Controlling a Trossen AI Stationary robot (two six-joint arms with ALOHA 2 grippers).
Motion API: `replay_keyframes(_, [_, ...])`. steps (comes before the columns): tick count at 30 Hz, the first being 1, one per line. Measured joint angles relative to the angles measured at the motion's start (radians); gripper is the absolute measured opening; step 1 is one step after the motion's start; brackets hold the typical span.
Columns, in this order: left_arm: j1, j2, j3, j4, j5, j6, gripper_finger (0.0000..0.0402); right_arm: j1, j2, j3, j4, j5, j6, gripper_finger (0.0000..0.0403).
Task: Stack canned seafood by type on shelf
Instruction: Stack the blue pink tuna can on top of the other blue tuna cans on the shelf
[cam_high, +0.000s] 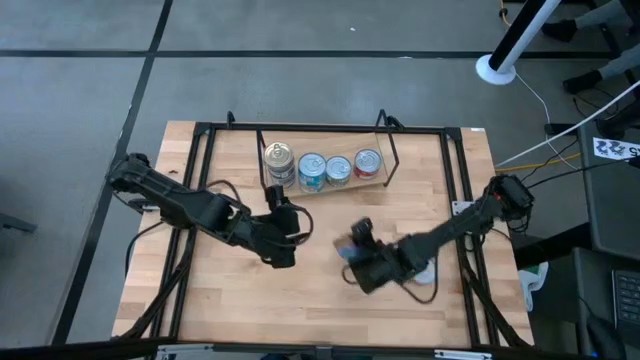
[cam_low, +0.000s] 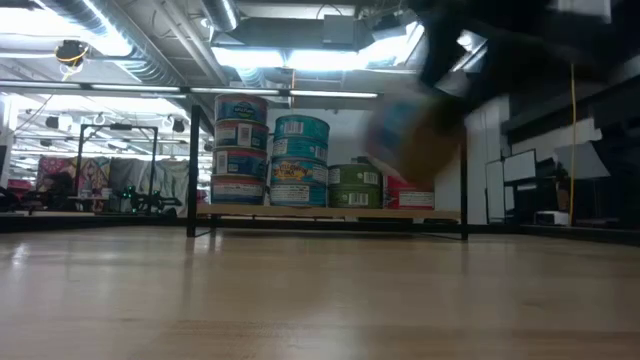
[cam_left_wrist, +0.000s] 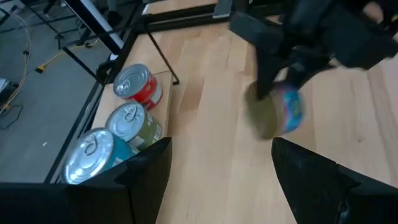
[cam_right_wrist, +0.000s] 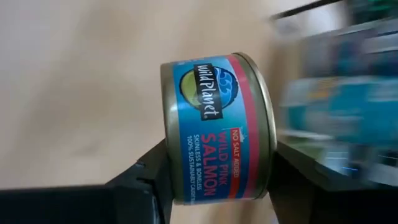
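The salmon tin's label (cam_right_wrist: 212, 127) matches the tall blue-labelled stack (cam_low: 241, 132), which has a clear top, so the robot's right gripper should next hand the tin over to the open left gripper on its way there.
The shelf (cam_high: 385, 180) stands at the table's far middle on a black wire frame and carries stacked tins (cam_high: 312, 171). In the low view the stacks (cam_low: 240, 150) stand side by side: a tall blue-labelled one, a lower teal one (cam_low: 300, 160), a green one of two tins (cam_low: 355, 187) and a red one. My right gripper (cam_high: 352, 245) is in front of the shelf, shut on a blue-and-red salmon tin (cam_right_wrist: 214, 127). My left gripper (cam_high: 284, 218), open and holding nothing, hovers left of it, near the shelf's left end. My right gripper pinches the salmon tin between its two fingers (cam_right_wrist: 146, 180), one on each flat end (cam_right_wrist: 268, 124), so the label faces the wrist camera. The tin is lifted clear of the table (cam_low: 400, 130) and lies on its side in the hold.
Black rails (cam_high: 205, 180) frame the tabletop on the left, right and far sides. Bare wood (cam_high: 300, 300) stretches from both grippers to the near edge. A white thing (cam_high: 425, 270) lies on the table by the right arm. Cables hang at the table's right.
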Motion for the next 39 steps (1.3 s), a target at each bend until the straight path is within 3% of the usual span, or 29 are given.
replay_keyframes(4, [0.0, -0.058, 0.002, -0.036, -0.002, 0.0, 0.0272, -0.064, 0.0, 0.087, 0.097, 0.162, -0.203, 0.0195])
replay_keyframes(8, [0.002, -0.122, 0.002, -0.06, -0.034, 0.002, 0.0272, -0.13, 0.0, 0.156, 0.254, 0.223, -0.455, 0.0202])
replay_keyframes(13, [0.002, -0.201, 0.003, -0.063, -0.163, 0.011, 0.0272, -0.229, 0.0, 0.178, 0.516, 0.179, -0.808, 0.0191])
replay_keyframes(18, [0.012, -0.271, 0.003, -0.064, -0.232, 0.011, 0.0272, -0.344, 0.0, 0.178, 0.7, -0.012, -1.058, 0.0197])
replay_keyframes(29, [0.117, -0.304, 0.003, -0.074, -0.234, 0.071, 0.0272, -0.59, 0.033, 0.178, 0.887, -0.32, -1.141, 0.0198])
replay_keyframes(39, [0.257, -0.29, -0.009, -0.078, -0.233, 0.156, 0.0272, -0.689, 0.146, 0.178, 1.054, -0.373, -1.152, 0.0201])
